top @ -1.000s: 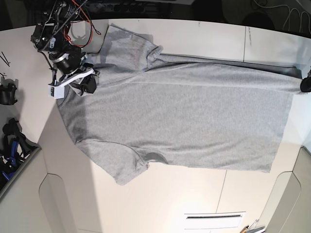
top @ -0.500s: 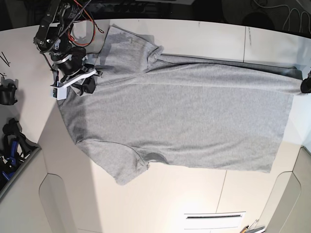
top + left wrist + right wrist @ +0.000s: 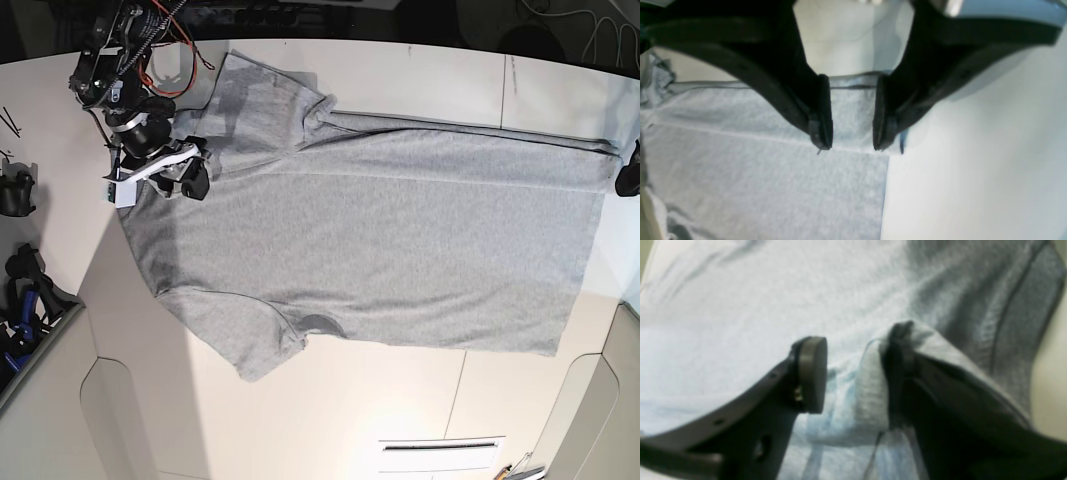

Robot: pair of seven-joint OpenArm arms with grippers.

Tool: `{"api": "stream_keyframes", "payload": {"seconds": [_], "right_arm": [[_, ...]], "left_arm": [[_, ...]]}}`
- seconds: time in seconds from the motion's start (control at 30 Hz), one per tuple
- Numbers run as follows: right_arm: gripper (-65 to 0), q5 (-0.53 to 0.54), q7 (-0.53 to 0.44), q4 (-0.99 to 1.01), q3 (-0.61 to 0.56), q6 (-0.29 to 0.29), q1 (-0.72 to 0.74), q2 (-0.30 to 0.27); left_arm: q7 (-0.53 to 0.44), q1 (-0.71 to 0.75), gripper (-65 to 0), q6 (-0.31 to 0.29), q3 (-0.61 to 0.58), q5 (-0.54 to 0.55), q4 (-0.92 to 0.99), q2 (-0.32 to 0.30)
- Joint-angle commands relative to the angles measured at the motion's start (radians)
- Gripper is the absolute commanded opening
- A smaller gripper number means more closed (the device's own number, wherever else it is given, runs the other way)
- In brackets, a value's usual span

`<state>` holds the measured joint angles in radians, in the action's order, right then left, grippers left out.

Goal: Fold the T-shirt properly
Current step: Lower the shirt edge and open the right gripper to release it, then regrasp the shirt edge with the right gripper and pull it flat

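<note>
The T-shirt's sleeve (image 3: 255, 100) sticks out across the T-shirt's folded strip (image 3: 430, 155). The sleeve will flip over and show hidden black letters when I fold it inward.
The light grey T-shirt (image 3: 380, 240) lies on the white table (image 3: 420, 410) with its far side folded over, plain side up, neck to the left and hem to the right. My right gripper (image 3: 188, 178) is at the collar and shoulder area. In the right wrist view its jaws (image 3: 853, 373) stand apart, with a raised fold of the T-shirt (image 3: 870, 393) draped against the right finger (image 3: 898, 356). My left gripper (image 3: 629, 178) is at the far hem corner. In the left wrist view it (image 3: 851, 140) is open just above the hem edge (image 3: 853, 113), which lies flat.
Black tools and clamps (image 3: 20, 270) lie at the left edge of the table. Red and black cables (image 3: 165, 45) hang by the right arm's base. A white slotted part (image 3: 440, 450) sits near the front edge. Bare table (image 3: 973, 166) lies beside the hem.
The right gripper has shifted slightly right along the collar area. At the hem, the stretched ridge toward the left gripper has relaxed and the corner now lies flat.
</note>
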<state>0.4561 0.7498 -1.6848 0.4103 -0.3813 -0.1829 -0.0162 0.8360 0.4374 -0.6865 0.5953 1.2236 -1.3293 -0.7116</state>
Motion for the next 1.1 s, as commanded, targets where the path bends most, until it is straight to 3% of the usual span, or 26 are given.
{"api": "stream_keyframes", "payload": {"seconds": [0.0, 0.37, 0.67, 0.87, 1.07], "right_arm": [[-37.0, 0.023, -0.005, -0.043, 0.003, -0.012, 0.01, -0.006], [-37.0, -0.082, 0.185, -0.313, 0.005, -0.007, 0.002, -0.006], [-37.0, 0.004, 0.351, -0.381, 0.038, -0.008, -0.2, -0.005], [-37.0, 0.074, 0.349, -0.379, 0.089, -0.009, -0.345, -0.005], [-37.0, 0.153, 0.326, -0.275, 0.098, -0.027, -0.382, -0.003]], "left_arm": [[-0.024, -0.003, -40.8, -0.006, 0.011, 0.018, -0.011, -0.025], [-0.02, -0.002, -40.8, -0.006, 0.011, 0.018, -0.011, -0.025], [-0.002, -0.002, -40.8, -0.006, 0.011, 0.015, -0.011, -0.025], [-0.001, -0.002, -40.8, -0.006, 0.011, 0.015, -0.011, -0.026], [-0.001, -0.002, -40.8, -0.012, 0.011, 0.016, -0.011, -0.026]]}}
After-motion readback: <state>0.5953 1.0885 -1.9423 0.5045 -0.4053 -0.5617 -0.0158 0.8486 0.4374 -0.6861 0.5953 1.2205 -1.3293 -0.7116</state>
